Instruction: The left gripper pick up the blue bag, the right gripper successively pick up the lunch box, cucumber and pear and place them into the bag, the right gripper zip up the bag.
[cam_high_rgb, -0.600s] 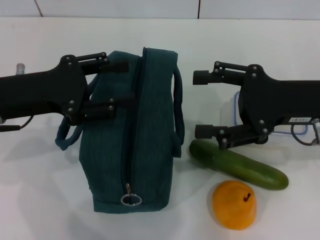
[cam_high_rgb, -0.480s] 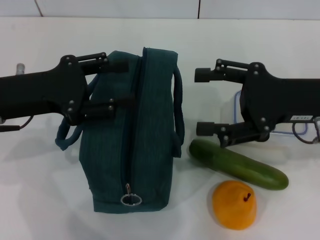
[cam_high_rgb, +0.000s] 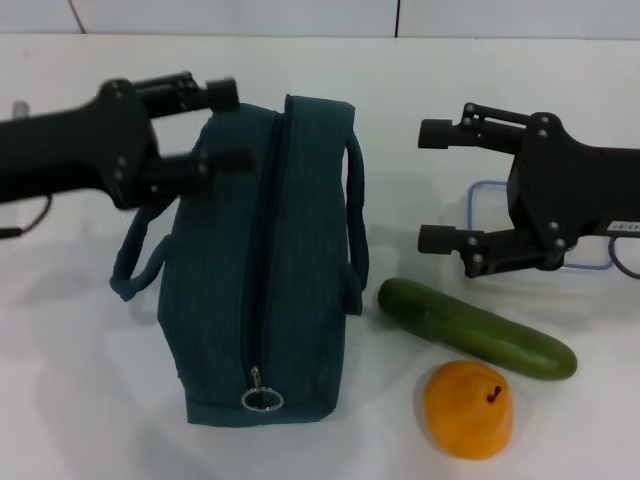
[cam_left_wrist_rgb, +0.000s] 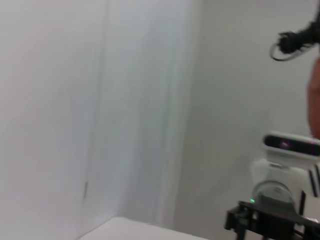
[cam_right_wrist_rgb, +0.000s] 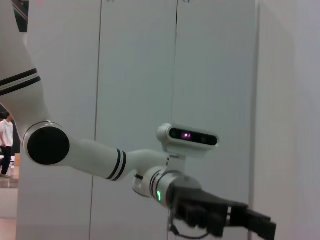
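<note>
Next, I back off and take the bag by its edge next to the loop handle, because my left gripper's open fingers are over the blue bag's top panel.
The blue bag stands at the middle of the table, its zipper line running toward me with the ring pull at the near end. My left gripper is open at the bag's far left corner, above the left loop handle, and holds nothing. My right gripper is open to the right of the bag, in front of the lunch box, which it mostly hides. In front of it lie the cucumber and, nearer me, the pear.
The white table reaches back to a tiled wall. In the right wrist view the left arm's wrist with its green light shows before tall white panels. The left wrist view shows a wall and the other arm's wrist camera.
My left gripper has moved back and to the left, off the bag's side to its far corner. The right gripper has drawn away to the right. Bag, cucumber and pear stay put.
</note>
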